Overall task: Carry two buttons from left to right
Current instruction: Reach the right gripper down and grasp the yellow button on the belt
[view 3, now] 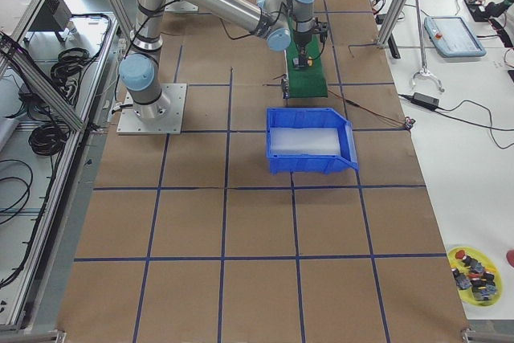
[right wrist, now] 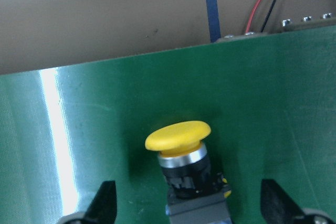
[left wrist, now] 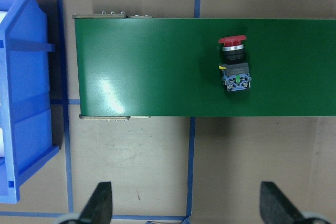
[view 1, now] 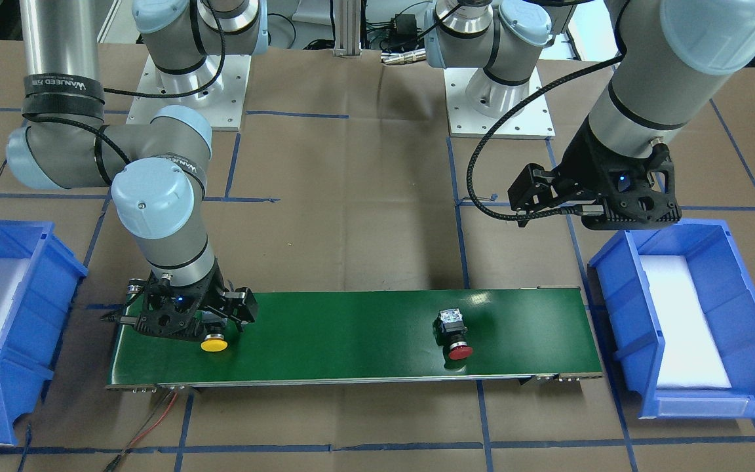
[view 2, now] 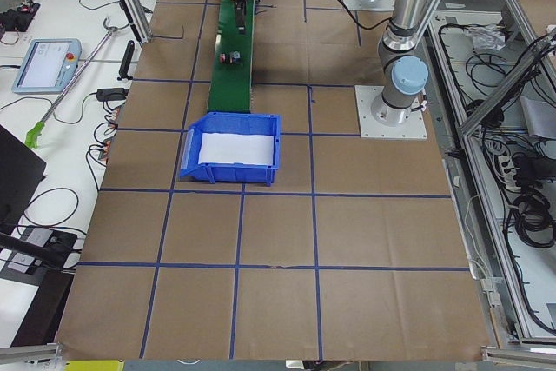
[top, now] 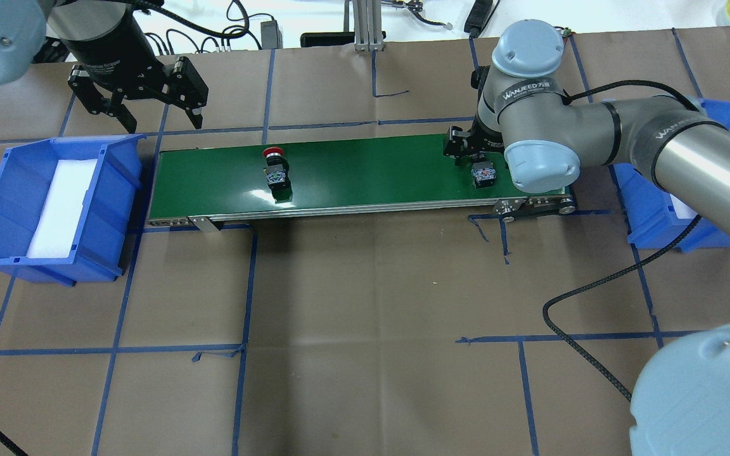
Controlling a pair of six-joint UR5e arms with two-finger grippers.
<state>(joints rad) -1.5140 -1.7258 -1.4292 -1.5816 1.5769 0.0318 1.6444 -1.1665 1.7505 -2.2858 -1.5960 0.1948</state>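
Observation:
My gripper will carry the yellow button away. Wires (view 1: 164, 413) run to the green belt's corner, so the red button (view 1: 454, 334) will move along toward that end of the belt as I do this.
The yellow button (view 1: 214, 343) lies on its side near the robot's right end of the green belt (view 1: 351, 328). My right gripper (right wrist: 189, 205) is low over it and open, one finger on each side of its body (top: 484, 174), without touching it. The red button (view 1: 456, 337) lies on its side further along the belt, toward the robot's left, and shows in the left wrist view (left wrist: 233, 64). My left gripper (top: 137, 107) hangs open and empty above the table, beside the belt's long edge near its left end, with its fingertips (left wrist: 100, 203) spread wide.
A blue bin (top: 115, 190) with white foam stands at the belt's left end, and another blue bin (top: 650, 215) sits at the right end, partly under the right arm. Red and black wires (right wrist: 268, 3) run off the belt's corner. A cable (top: 593, 342) trails across the table.

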